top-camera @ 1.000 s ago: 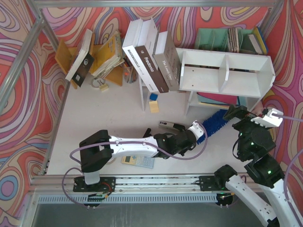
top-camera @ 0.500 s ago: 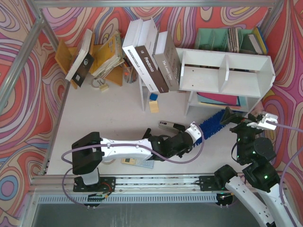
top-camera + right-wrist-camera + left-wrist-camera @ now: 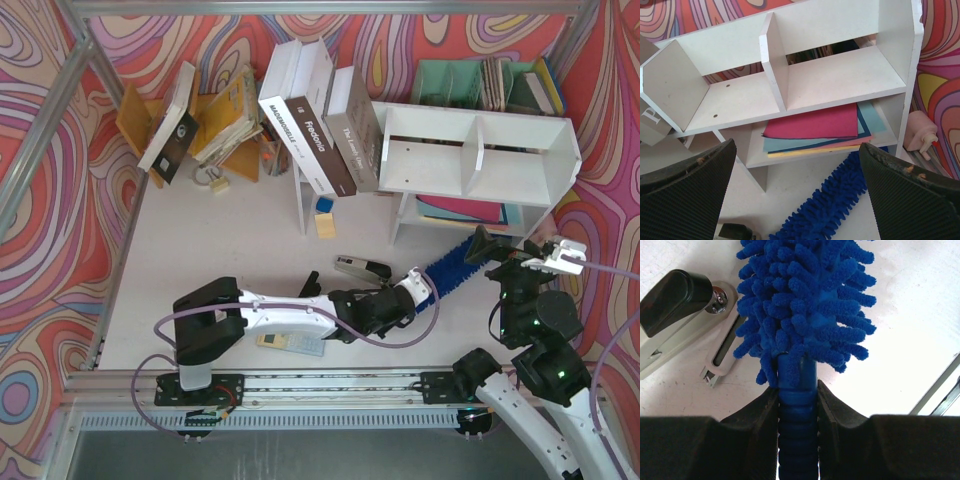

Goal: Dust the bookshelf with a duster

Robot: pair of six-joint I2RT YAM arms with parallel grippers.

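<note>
My left gripper has the duster's far end [image 3: 856, 161] under the bookshelf's lower level, so I'll pull the duster's handle back toward the calculator [image 3: 297, 344] before lifting the duster's head.
The white bookshelf [image 3: 480, 155] stands at the back right, and its two box compartments [image 3: 840, 75] are bare. The blue fluffy duster [image 3: 455, 262] lies slanted on the table in front of the shelf's lower tier. My left gripper [image 3: 418, 290] is shut on its ribbed blue handle [image 3: 797, 390], with the fluffy head [image 3: 805, 300] stretching away from the jaws. My right gripper [image 3: 520, 252] hangs wide open above the duster's far end [image 3: 835, 205], facing the shelf, with nothing between its fingers [image 3: 685, 190].
A beige stapler with a black end [image 3: 360, 267] lies just left of the duster. Coloured paper sheets [image 3: 815, 127] fill the shelf's lower tier. Leaning books [image 3: 315, 130], a yellow book rack [image 3: 225, 130] and a green file organiser [image 3: 480, 80] line the back. A calculator [image 3: 290, 342] lies by the left arm.
My left gripper has slid the duster a little right and toward the near edge. My right gripper shifted slightly left early on, then held still, open throughout.
</note>
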